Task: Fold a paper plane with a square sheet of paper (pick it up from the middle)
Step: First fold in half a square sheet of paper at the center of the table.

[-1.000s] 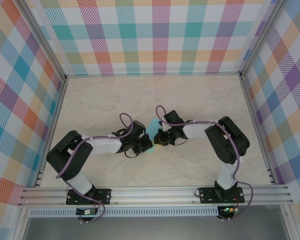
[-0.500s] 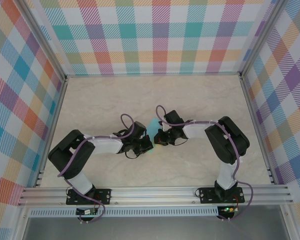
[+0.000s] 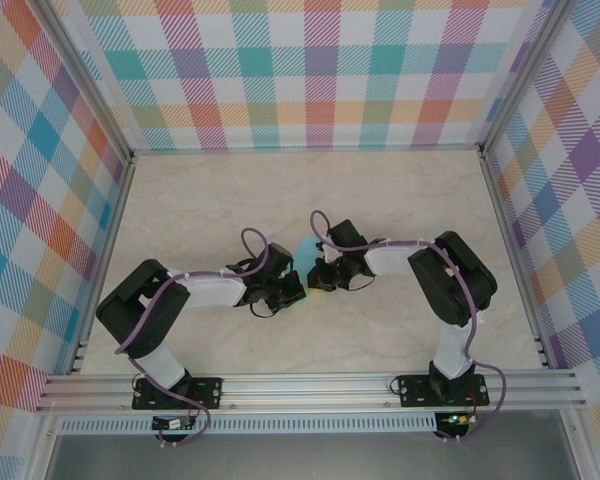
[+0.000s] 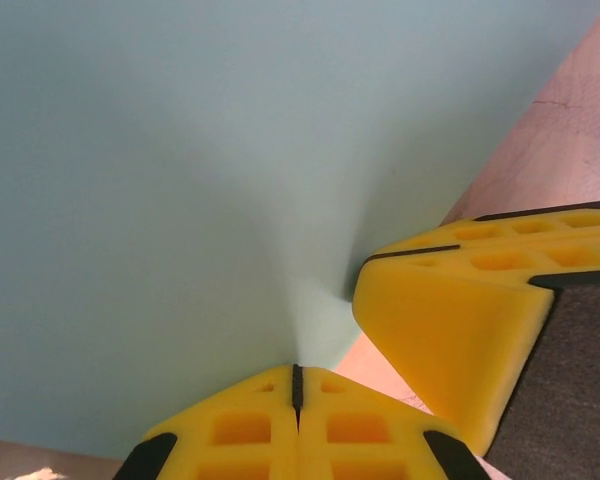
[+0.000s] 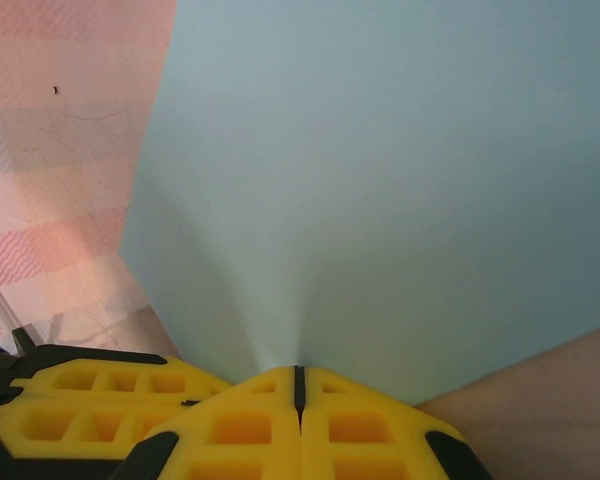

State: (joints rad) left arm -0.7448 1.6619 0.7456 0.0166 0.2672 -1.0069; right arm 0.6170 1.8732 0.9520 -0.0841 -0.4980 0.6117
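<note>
The sheet's near end (image 3: 302, 300) has my grippers crowded together at it, so my right gripper should move outward and press the sheet's far end (image 3: 310, 245) while my left gripper stays where it is.
The square sheet of paper (image 3: 304, 248) is plain turquoise and sits between my two grippers at the middle of the table. In the left wrist view the sheet (image 4: 230, 180) rises from my left gripper (image 4: 298, 372), which is shut on its edge. In the right wrist view the sheet (image 5: 380, 180) spreads up from my right gripper (image 5: 298, 372), also shut on an edge. From above, the left gripper (image 3: 296, 291) and right gripper (image 3: 318, 279) nearly touch. The right gripper's yellow fingers (image 4: 460, 330) stand close beside my left ones. A paper plane is out of view.
The beige table (image 3: 400, 200) is enclosed by checked walls (image 3: 310, 70) at the back and both sides, on aluminium posts. A metal rail (image 3: 310, 385) with both arm bases runs along the near edge.
The left gripper has edged slightly right, closer to the right gripper. Both stay shut on the paper.
</note>
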